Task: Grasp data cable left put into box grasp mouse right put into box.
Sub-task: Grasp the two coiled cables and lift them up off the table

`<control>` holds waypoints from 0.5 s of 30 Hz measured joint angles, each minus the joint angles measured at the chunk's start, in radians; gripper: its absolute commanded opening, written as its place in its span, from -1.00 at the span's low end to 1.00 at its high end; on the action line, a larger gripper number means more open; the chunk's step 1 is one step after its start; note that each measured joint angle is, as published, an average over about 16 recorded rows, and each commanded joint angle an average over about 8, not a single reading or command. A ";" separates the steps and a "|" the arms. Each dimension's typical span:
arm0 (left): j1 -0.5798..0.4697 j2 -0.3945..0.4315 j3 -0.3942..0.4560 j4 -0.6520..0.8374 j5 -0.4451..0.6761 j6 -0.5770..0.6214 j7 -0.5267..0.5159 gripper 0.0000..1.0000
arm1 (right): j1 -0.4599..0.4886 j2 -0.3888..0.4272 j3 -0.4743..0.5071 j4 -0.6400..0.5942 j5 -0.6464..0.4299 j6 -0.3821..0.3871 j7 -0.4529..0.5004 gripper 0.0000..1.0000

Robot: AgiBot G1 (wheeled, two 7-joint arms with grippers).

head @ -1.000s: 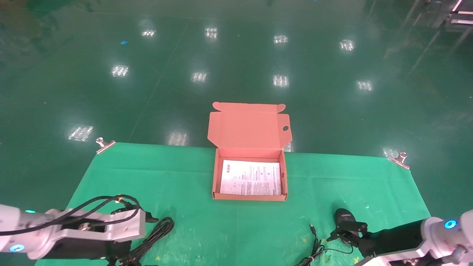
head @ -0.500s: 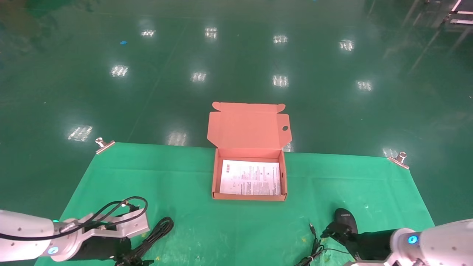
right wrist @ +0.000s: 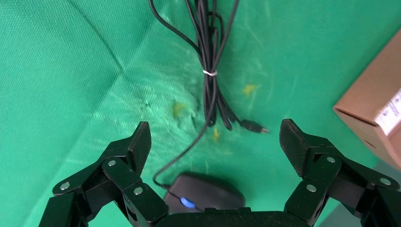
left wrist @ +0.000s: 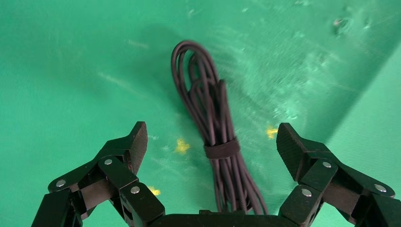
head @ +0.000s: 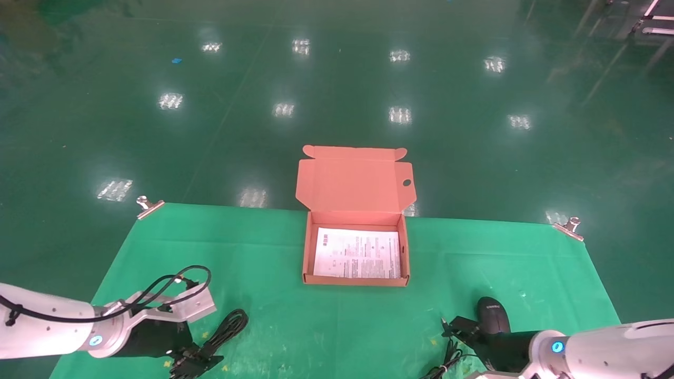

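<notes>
I keep moving my right gripper toward the white tie (right wrist: 210, 73) and close it next to the tie, because the mouse's cord bundle (right wrist: 211, 101) runs lengthwise between the open fingers.
The data cable (head: 226, 329) is a black hank bound by a strap, lying on the green cloth near its front left. My left gripper (head: 192, 363) is low over its near end. In the left wrist view the data cable (left wrist: 213, 123) runs between the open fingers of that gripper (left wrist: 212, 135), untouched. The mouse (head: 492, 316) lies front right, with my right gripper (head: 458, 329) over it. From the right wrist, the mouse (right wrist: 203, 191) sits below the palm of this open gripper (right wrist: 215, 130), its cord (right wrist: 210, 71) bundled ahead. The box (head: 355, 281) stands open mid-cloth with a white sheet inside.
The green cloth (head: 263, 252) is held by metal clips at its far corners (head: 149, 206) (head: 568, 229); shiny green floor lies beyond. The box's lid (head: 353, 181) stands up at the far side. A box corner (right wrist: 378, 113) shows in the right wrist view.
My left gripper has moved right and slightly away from the front edge and dropped over the cable's near end. My right gripper has swung left and lowered over the mouse. Cable, mouse and box have not moved.
</notes>
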 measured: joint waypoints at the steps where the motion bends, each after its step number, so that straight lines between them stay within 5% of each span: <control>1: -0.003 0.004 0.000 0.015 -0.001 -0.003 0.006 1.00 | -0.003 -0.006 -0.001 -0.006 -0.004 0.007 0.000 1.00; 6: -0.014 0.020 -0.002 0.080 -0.007 -0.012 0.041 1.00 | -0.017 -0.035 -0.008 -0.040 -0.024 0.043 -0.001 1.00; 7: -0.016 0.022 -0.002 0.090 -0.009 -0.014 0.048 0.88 | -0.020 -0.041 -0.009 -0.047 -0.028 0.049 -0.001 0.99; 14: -0.024 0.035 -0.003 0.144 -0.016 -0.020 0.084 -0.83 | -0.033 -0.070 -0.017 -0.082 -0.053 0.085 -0.004 -0.65; 15: -0.025 0.036 -0.003 0.149 -0.017 -0.020 0.087 -0.95 | -0.035 -0.073 -0.017 -0.085 -0.056 0.088 -0.004 -0.89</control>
